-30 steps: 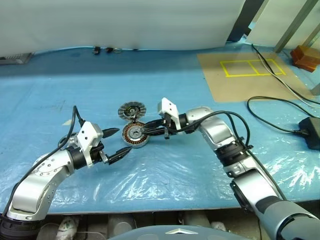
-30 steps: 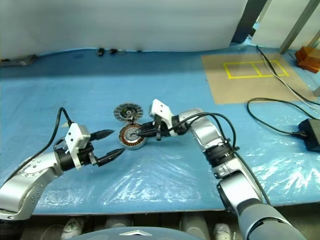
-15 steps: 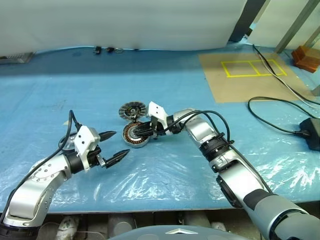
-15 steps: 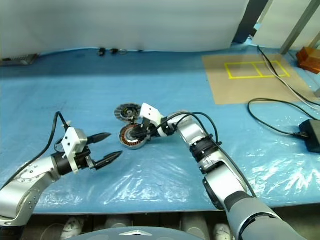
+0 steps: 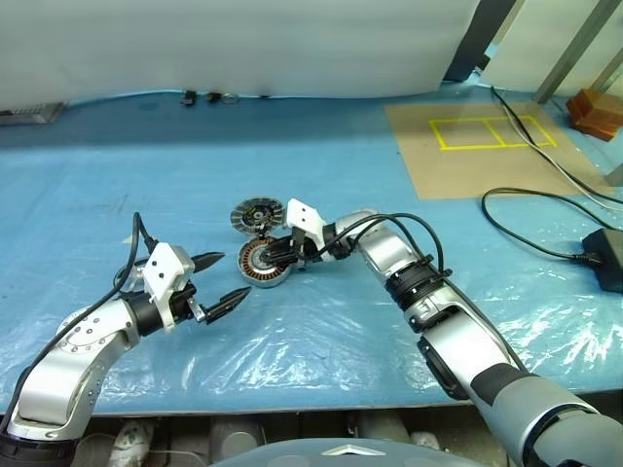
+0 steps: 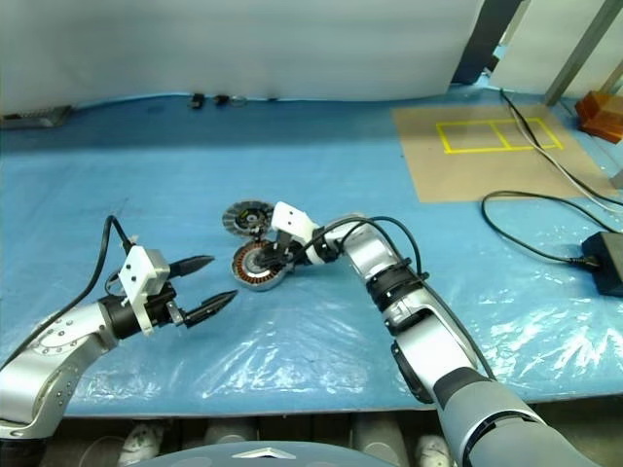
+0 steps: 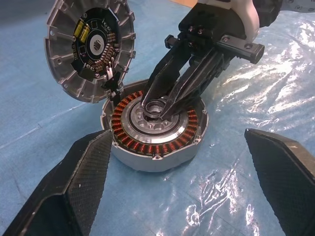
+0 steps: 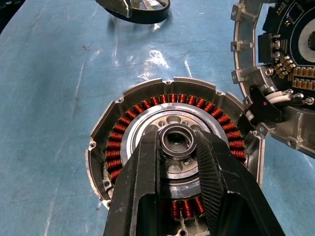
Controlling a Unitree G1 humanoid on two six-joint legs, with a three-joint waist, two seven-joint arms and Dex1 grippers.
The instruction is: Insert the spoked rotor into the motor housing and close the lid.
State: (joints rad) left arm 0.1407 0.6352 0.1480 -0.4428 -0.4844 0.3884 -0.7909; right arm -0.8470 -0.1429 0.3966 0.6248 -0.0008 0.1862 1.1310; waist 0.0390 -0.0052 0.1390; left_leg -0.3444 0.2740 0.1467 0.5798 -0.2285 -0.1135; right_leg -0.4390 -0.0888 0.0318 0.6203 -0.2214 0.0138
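Next, I open my right gripper, close its fingers over the ring (image 8: 178,127) and push it down, because the raised ring (image 8: 177,141) stands above the middle of the housing.
The motor housing (image 5: 261,264) lies flat on the blue cover, with its copper windings (image 8: 147,105) facing up. My right gripper (image 5: 267,260) reaches in from the right and is shut on the raised ring at the housing's central hub (image 8: 176,138). The lid (image 5: 255,213) leans up against the housing's far side, showing its circuit-board face (image 7: 93,46) and joined to the housing by short wires. My left gripper (image 5: 222,280) hovers open just left of the housing and holds nothing. A dark thin-rimmed wheel, the spoked rotor (image 8: 147,7), lies beyond the housing by a left fingertip (image 8: 115,4).
Wrinkled clear plastic (image 5: 321,341) covers the blue table near its front edge. A brown board with yellow tape (image 5: 477,146) lies at the back right. Black cables and a power brick (image 5: 605,261) are at the far right, and small parts (image 5: 209,96) sit by the back wall.
My right gripper has come down and to the left onto the housing's hub, then held still for the last half second. The left gripper has stayed open in place.
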